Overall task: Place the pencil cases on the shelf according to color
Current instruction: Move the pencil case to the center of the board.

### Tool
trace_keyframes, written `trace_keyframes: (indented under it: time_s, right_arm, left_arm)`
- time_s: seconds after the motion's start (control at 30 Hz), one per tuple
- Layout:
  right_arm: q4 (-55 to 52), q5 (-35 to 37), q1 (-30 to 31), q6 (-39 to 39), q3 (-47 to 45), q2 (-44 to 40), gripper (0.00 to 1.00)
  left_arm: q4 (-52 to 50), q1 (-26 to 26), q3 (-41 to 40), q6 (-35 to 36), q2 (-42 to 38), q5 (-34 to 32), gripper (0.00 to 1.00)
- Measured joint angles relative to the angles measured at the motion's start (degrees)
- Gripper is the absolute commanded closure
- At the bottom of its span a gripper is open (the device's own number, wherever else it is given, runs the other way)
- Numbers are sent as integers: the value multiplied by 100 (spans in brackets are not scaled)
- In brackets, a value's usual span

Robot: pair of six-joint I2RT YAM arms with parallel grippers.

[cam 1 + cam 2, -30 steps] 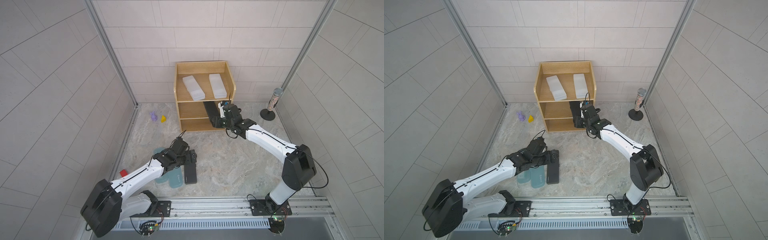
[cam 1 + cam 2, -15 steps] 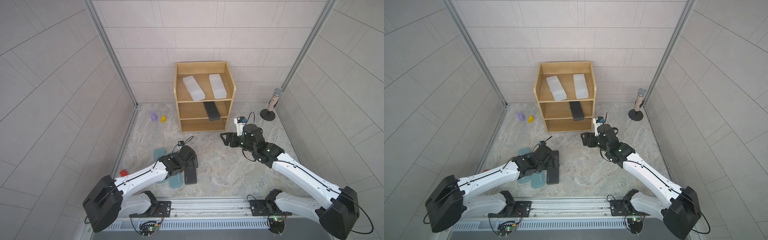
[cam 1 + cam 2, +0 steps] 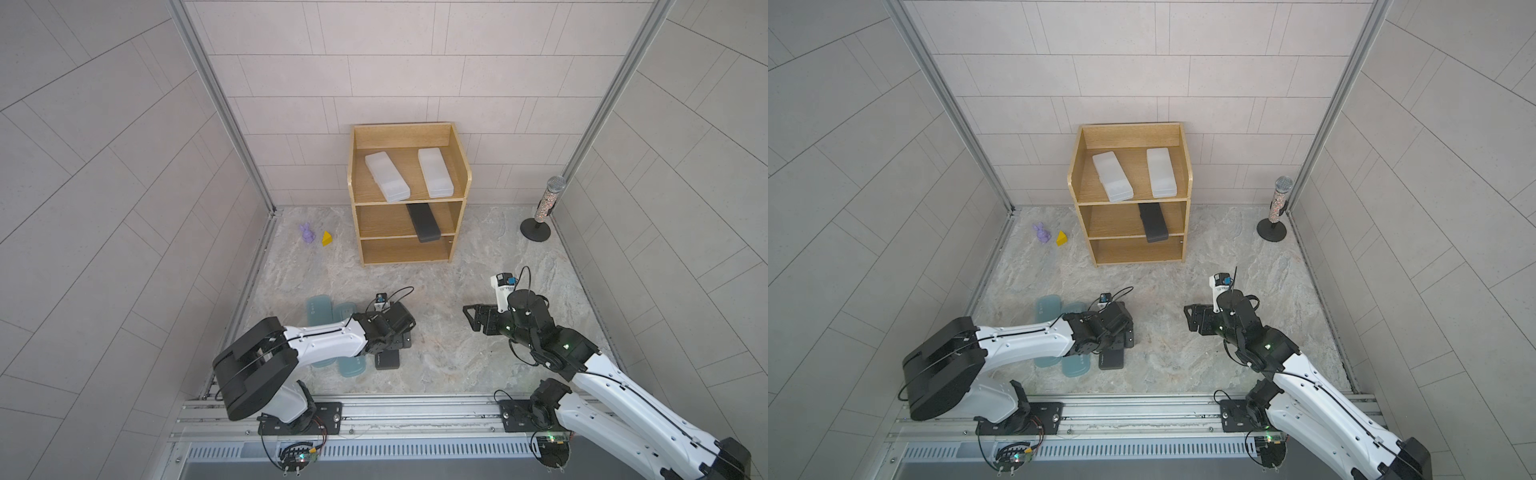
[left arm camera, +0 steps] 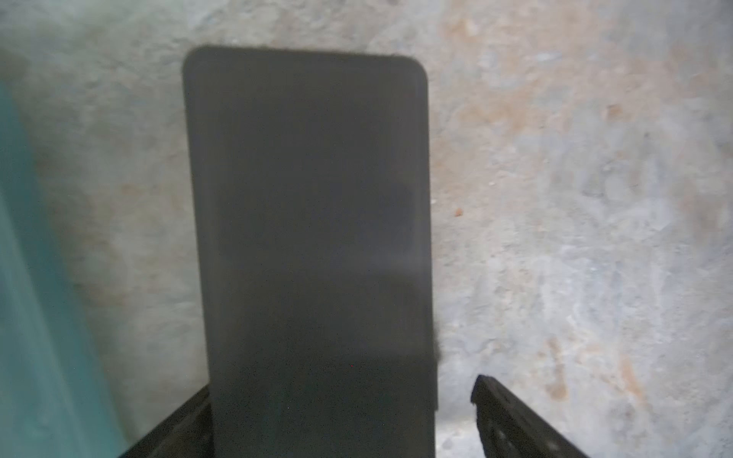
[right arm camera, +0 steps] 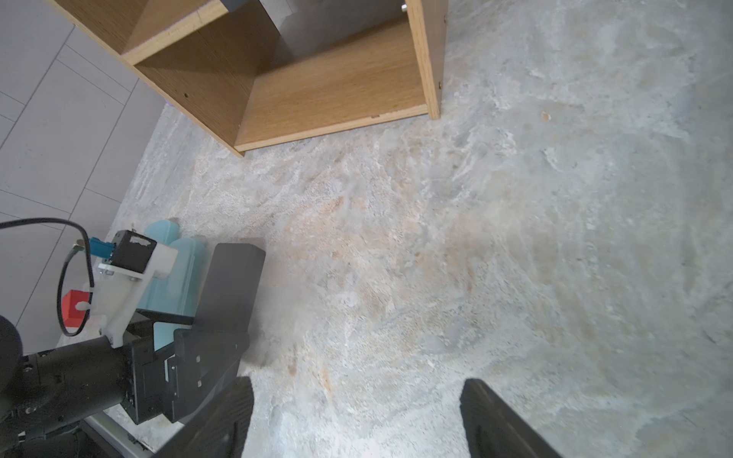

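Note:
The black case is next to the teal cases (image 3: 370,364). My left gripper should slide the black case over onto open floor (image 3: 425,340) so that my right gripper can take it.
The shelf (image 3: 409,164) (image 3: 1138,166) stands at the back wall. Two white pencil cases (image 3: 387,176) (image 3: 435,172) lie on its top tier. A black case (image 3: 423,222) (image 3: 1153,222) lies on the middle tier, jutting over the front edge. On the floor lie two teal cases (image 3: 318,307) (image 3: 345,309) and a second black case (image 3: 387,359) (image 4: 309,198). My left gripper (image 3: 397,343) (image 4: 341,388) is open and straddles that black case, with one finger clear of its edge. My right gripper (image 3: 473,318) (image 5: 357,384) is open over bare floor, holding nothing.
A purple bunny (image 3: 307,232) and a yellow wedge (image 3: 327,238) sit left of the shelf. A microphone on a round stand (image 3: 540,216) is at the back right. A small red block (image 5: 73,307) lies by the left wall, behind my left arm. The mounting rail (image 3: 374,411) runs along the front.
My right gripper let go of the black case on the middle tier, opened and pulled back to the front right. My left gripper shifted over the black case on the floor.

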Motion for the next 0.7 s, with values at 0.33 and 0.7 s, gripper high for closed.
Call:
trace_keyframes:
  time_s: [0.33, 0.7]
  right_arm:
    - [-776, 181, 0, -4, 188, -337, 10]
    - [-470, -120, 212, 153, -17, -35, 10]
  left_arm:
    - [439, -365, 881, -175, 444, -9, 0]
    - [-1141, 260, -409, -308, -2389, -1226, 0]
